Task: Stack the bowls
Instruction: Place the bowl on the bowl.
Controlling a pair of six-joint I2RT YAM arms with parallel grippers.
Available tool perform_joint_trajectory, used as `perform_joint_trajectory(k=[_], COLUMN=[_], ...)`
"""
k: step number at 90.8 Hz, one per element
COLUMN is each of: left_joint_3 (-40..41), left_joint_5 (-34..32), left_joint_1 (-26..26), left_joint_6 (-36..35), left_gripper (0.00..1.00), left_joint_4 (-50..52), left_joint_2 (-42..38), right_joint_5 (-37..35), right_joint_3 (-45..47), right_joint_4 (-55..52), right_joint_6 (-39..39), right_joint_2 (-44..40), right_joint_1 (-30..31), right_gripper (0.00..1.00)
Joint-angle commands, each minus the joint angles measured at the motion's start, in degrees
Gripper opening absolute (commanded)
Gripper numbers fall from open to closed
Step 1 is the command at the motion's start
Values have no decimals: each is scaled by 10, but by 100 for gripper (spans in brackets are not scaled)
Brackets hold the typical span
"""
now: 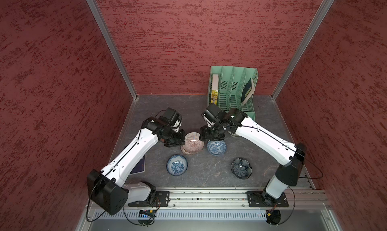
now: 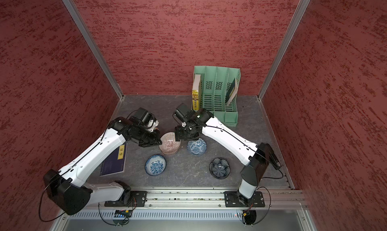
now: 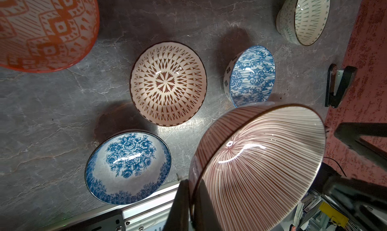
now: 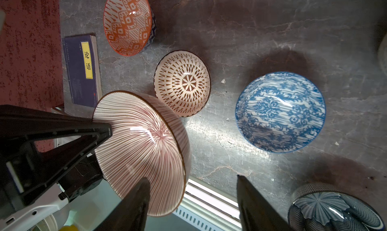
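Observation:
My right gripper's finger is over the pinkish striped bowl. My right gripper should move away before my left gripper lowers the striped bowl into the cream lattice bowl.
The pinkish striped bowl hangs tilted above the table. My left gripper is shut on its rim. My right gripper stands open at the opposite rim, one finger over the bowl's inside and the other clear of it. On the table lie a cream lattice bowl, a blue-white patterned bowl, a blue-white rose bowl, a dark flower-shaped bowl, an orange geometric bowl and a second cream bowl.
A mint-green file rack with books stands at the back right. A dark blue book lies flat at the left, partly under my left arm. Red walls close three sides, and a metal rail runs along the front.

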State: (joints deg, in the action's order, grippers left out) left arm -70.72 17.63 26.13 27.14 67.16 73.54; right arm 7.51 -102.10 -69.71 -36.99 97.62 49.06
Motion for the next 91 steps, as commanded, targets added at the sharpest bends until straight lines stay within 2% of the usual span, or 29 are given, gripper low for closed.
perform_joint_trajectory(k=[1,31,56,91], left_joint_3=[18,105,150,165], left_joint_5=[7,5,-12,-28], left_joint_1=[-12,-29,-35,-45], left_joint_6=[-8,6,24,22], left_gripper=[0,0,0,0], left_joint_4=[-31,-116,-177,-225], left_joint_2=[-21,-29,-19,27], right_joint_5=[-24,-12,4,10], right_joint_3=[-7,68,111,154], right_joint_4=[-11,21,43,66], right_joint_6=[17,17,14,8], right_joint_2=[-37,-117,-129,-155], right_joint_1=[-17,-76,-81,-82], right_gripper=[69,68,68,67])
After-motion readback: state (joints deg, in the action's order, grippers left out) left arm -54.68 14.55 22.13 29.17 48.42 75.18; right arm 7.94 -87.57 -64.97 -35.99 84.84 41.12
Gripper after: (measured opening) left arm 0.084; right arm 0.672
